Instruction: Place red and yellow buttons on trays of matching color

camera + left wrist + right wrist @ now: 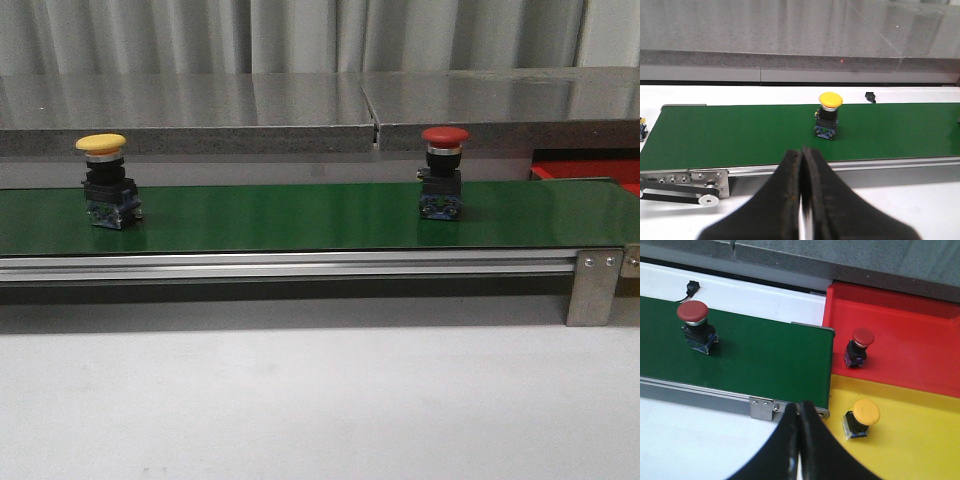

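Note:
The red button (445,138) on the green belt is close to the red tray and away from the robot's left gripper, so next the right gripper picks up the red button first.
A yellow button (108,181) (829,115) stands upright on the green belt (300,215) at the left. A red button (443,173) (696,326) stands on the belt toward the right. In the right wrist view a red tray (920,340) holds another red button (860,346), and a yellow tray (920,440) beside it holds another yellow button (861,418). My left gripper (802,152) is shut and empty, short of the belt's near rail. My right gripper (799,407) is shut and empty, at the belt's end bracket.
A grey stone ledge (200,130) runs behind the belt. The belt's aluminium rail (280,265) and end bracket (596,285) face the white table (300,400). A belt pulley (705,199) sits at the left end. A small black connector (691,287) lies behind the belt.

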### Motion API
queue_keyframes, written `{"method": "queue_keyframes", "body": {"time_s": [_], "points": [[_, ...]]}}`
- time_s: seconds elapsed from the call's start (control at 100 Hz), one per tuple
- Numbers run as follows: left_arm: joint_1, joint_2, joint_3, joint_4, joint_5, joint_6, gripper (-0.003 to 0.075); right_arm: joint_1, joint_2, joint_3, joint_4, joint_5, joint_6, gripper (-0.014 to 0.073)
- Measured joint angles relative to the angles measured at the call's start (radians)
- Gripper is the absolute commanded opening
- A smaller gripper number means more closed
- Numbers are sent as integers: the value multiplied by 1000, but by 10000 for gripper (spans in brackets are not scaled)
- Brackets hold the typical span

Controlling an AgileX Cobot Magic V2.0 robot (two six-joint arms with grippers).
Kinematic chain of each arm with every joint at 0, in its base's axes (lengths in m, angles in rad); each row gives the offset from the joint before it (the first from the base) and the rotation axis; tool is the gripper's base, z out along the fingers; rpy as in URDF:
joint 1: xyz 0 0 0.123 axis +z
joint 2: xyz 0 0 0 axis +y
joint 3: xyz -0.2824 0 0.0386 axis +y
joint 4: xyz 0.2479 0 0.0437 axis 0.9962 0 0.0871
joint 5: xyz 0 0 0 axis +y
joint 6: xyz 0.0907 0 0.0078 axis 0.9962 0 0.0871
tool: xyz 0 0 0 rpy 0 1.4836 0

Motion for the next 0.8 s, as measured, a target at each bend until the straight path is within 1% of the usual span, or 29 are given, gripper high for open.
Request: {"method": "queue_keyframes", "body": {"time_s": [0.1, 0.17, 0.22, 0.24, 0.27, 0.29, 0.34, 0.36, 0.39, 0.43, 0.46, 0.48, 0.55, 0.68, 0.8], "points": [[0, 0, 0, 0, 0, 0, -19, 0, 0, 0, 0, 0, 0, -58], [0, 0, 0, 0, 0, 0, -19, 0, 0, 0, 0, 0, 0, 3], [0, 0, 0, 0, 0, 0, -19, 0, 0, 0, 0, 0, 0, 87], [0, 0, 0, 0, 0, 0, -19, 0, 0, 0, 0, 0, 0, 134], [0, 0, 0, 0, 1, 0, -19, 0, 0, 0, 0, 0, 0, 223], [0, 0, 0, 0, 1, 0, -19, 0, 0, 0, 0, 0, 0, 261], [0, 0, 0, 0, 1, 0, -19, 0, 0, 0, 0, 0, 0, 421], [0, 0, 0, 0, 1, 0, -19, 0, 0, 0, 0, 0, 0, 458], [0, 0, 0, 0, 1, 0, -19, 0, 0, 0, 0, -2, 0, 542], [0, 0, 0, 0, 1, 0, -19, 0, 0, 0, 0, -6, 0, 621], [0, 0, 0, 0, 1, 0, -19, 0, 0, 0, 0, -8, 0, 657], [0, 0, 0, 0, 1, 0, -19, 0, 0, 0, 0, -8, 0, 668], [0, 0, 0, 0, 1, 0, -19, 0, 0, 0, 2, -21, 0, 645], [0, 0, 0, 0, 2, 0, -19, 0, 14, 0, 4, -27, 0, 645], [0, 0, 0, 0, 2, 0, -19, 0, 99, -25, 4, -2, 0, 645]]}}
